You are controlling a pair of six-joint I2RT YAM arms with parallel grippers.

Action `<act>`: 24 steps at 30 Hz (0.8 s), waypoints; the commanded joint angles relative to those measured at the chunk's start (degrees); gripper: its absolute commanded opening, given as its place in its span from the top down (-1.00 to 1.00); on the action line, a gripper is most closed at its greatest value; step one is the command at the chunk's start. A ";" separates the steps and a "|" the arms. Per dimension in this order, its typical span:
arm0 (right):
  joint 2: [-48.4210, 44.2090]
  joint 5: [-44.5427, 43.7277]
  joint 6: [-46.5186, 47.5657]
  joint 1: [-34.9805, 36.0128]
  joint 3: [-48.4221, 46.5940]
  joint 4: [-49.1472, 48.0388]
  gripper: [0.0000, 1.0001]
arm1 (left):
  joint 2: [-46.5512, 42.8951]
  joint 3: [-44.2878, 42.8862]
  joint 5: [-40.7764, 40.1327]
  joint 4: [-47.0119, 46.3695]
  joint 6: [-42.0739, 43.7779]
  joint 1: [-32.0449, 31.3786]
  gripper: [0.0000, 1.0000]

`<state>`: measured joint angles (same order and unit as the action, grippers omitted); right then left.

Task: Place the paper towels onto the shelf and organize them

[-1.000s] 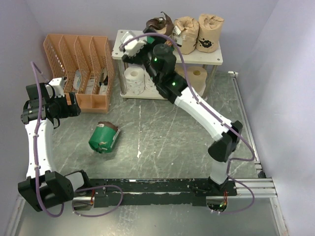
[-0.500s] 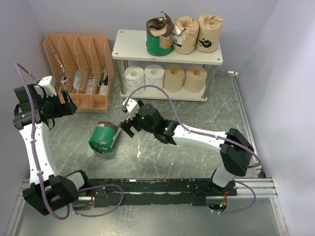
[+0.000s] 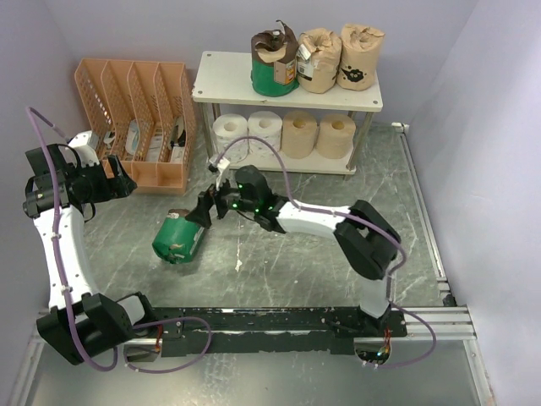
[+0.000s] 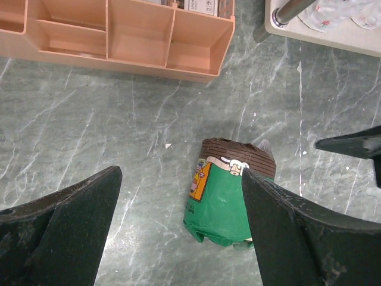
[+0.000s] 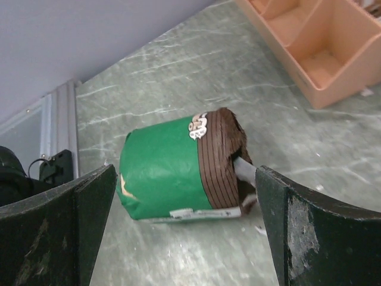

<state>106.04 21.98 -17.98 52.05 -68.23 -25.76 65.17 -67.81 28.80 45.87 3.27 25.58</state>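
Observation:
I should go on moving in before my right gripper's fingers close on the brown wrapper [image 5: 224, 182], because the green-wrapped roll's brown end [image 5: 221, 156] is still beyond the tips of those open fingers.
A green-wrapped roll with a brown end [image 3: 177, 237] lies on its side on the floor; it also shows in the left wrist view [image 4: 229, 199] and the right wrist view [image 5: 172, 167]. My right gripper [image 3: 205, 211] is open and low, right beside the roll's brown end, with the roll between and ahead of its fingers [image 5: 184, 179]. My left gripper [image 3: 114, 179] is open and empty, raised at the left and looking down on the roll [image 4: 181, 176]. The shelf [image 3: 224, 80] holds a green roll [image 3: 273, 68] and two tan-wrapped rolls [image 3: 319, 59] on top. Two white [image 3: 231, 131] and two tan rolls [image 3: 336, 134] stand below.
An orange slotted file organizer [image 3: 139, 118] stands left of the shelf, close to my left gripper; it also shows in the left wrist view [image 4: 119, 36] and the right wrist view [image 5: 309, 42]. Walls close in at back and sides. A metal rail [image 3: 423, 211] runs along the right.
My right arm has left the shelf top, where a green roll now stands, and swung down left to the roll on the floor. My left arm has risen a little.

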 commanded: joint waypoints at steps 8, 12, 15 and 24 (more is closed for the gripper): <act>12.43 6.16 -0.01 -0.20 -10.48 2.71 -0.99 | 0.27 0.59 1.01 0.01 1.35 0.45 -0.87; 13.62 6.65 -0.19 -0.31 -10.46 2.65 -0.98 | 0.63 0.34 0.56 -0.10 1.30 0.51 -0.87; 14.76 7.09 -0.41 -0.25 -11.25 3.07 -0.95 | 0.92 0.16 0.31 -0.01 1.30 0.43 -0.87; 19.05 11.00 -0.52 -0.18 -15.34 5.55 -0.64 | 0.84 0.76 -0.71 -0.47 1.56 0.46 -0.87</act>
<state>122.91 30.28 -18.65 51.96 -81.01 -21.23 66.06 -67.61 28.58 45.89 4.08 25.63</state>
